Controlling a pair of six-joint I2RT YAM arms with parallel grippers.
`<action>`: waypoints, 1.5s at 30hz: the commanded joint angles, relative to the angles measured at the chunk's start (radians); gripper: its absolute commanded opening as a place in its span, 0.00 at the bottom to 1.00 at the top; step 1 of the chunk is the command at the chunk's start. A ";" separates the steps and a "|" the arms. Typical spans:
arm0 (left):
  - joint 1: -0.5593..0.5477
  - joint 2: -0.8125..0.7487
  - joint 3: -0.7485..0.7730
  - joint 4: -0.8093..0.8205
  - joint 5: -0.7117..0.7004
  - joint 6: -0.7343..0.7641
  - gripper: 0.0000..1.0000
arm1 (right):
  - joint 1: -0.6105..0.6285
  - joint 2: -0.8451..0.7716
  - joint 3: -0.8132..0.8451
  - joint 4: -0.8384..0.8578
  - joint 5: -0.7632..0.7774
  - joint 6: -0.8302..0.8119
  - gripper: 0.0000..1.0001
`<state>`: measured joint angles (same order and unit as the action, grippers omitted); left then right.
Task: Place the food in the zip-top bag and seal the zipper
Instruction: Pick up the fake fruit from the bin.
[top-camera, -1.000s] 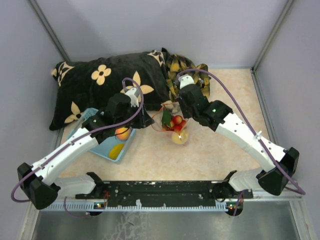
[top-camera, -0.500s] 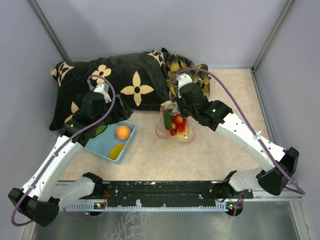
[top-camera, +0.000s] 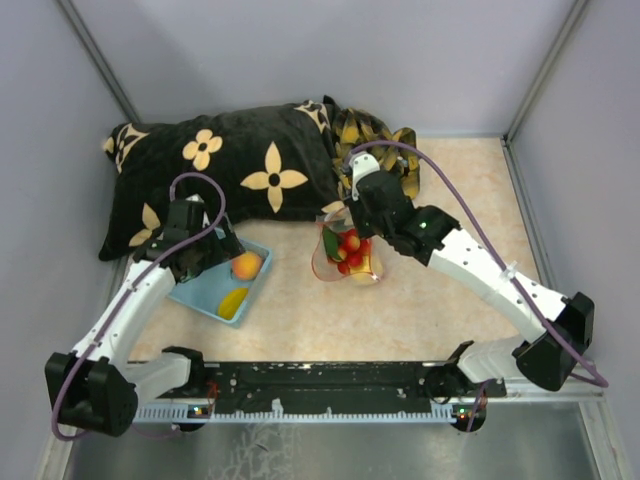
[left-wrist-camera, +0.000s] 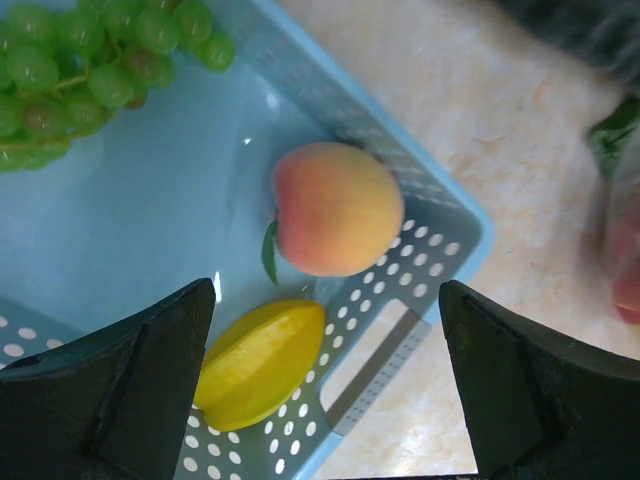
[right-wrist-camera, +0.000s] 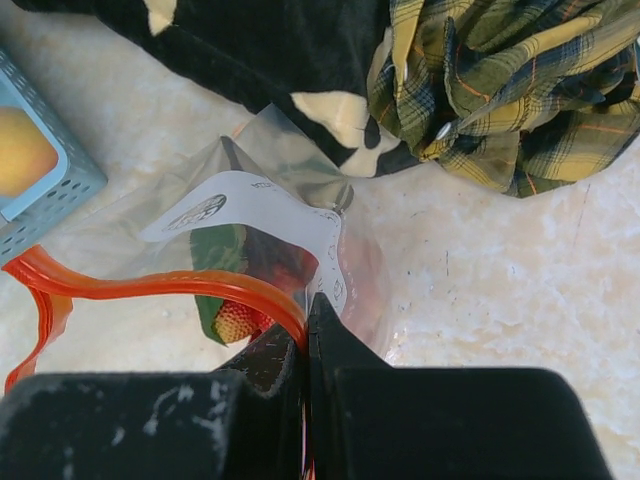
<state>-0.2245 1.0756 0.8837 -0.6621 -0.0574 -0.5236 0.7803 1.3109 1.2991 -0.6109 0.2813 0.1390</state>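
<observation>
The peach (top-camera: 246, 265) lies clear of the green grapes (left-wrist-camera: 95, 65), in line with the left gripper's open fingers, so the robot should keep lowering them until they straddle the peach, then close them.
The clear zip-top bag (top-camera: 347, 258) hangs open at mid-table, and my right gripper (right-wrist-camera: 310, 318) is shut on its rim at the red-orange zipper (right-wrist-camera: 150, 285). A strawberry (right-wrist-camera: 236, 322) and a green leaf (right-wrist-camera: 214, 262) show inside the bag. My left gripper (left-wrist-camera: 325, 390) is open above the light-blue basket (left-wrist-camera: 445, 235) with nothing between its fingers. In the basket lie a peach (left-wrist-camera: 335, 208), a yellow piece (left-wrist-camera: 262, 360) and green grapes (left-wrist-camera: 90, 70). From above, the left gripper (top-camera: 226, 254) is at the basket's far edge, beside the peach (top-camera: 246, 264).
A black pillow with cream flowers (top-camera: 220, 170) lies along the back, just behind the basket and the bag. A crumpled plaid cloth (top-camera: 385, 140) sits behind the right wrist. Grey walls close the table in at the left, back and right.
My left gripper has swung left from beside the bag back over the basket, and its jaws have opened wide. The right gripper has kept its hold on the bag's rim.
</observation>
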 joint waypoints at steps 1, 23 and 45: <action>0.023 0.031 -0.055 0.026 0.020 0.006 0.99 | -0.007 -0.042 -0.009 0.083 -0.022 -0.006 0.00; 0.025 0.294 -0.094 0.256 0.161 -0.020 0.97 | -0.007 -0.046 -0.044 0.089 -0.032 0.000 0.00; 0.024 0.291 -0.118 0.284 0.196 -0.019 0.67 | -0.007 -0.028 -0.012 0.049 -0.009 0.012 0.00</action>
<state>-0.2047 1.4155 0.7887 -0.3809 0.1295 -0.5430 0.7803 1.3025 1.2499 -0.5690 0.2417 0.1425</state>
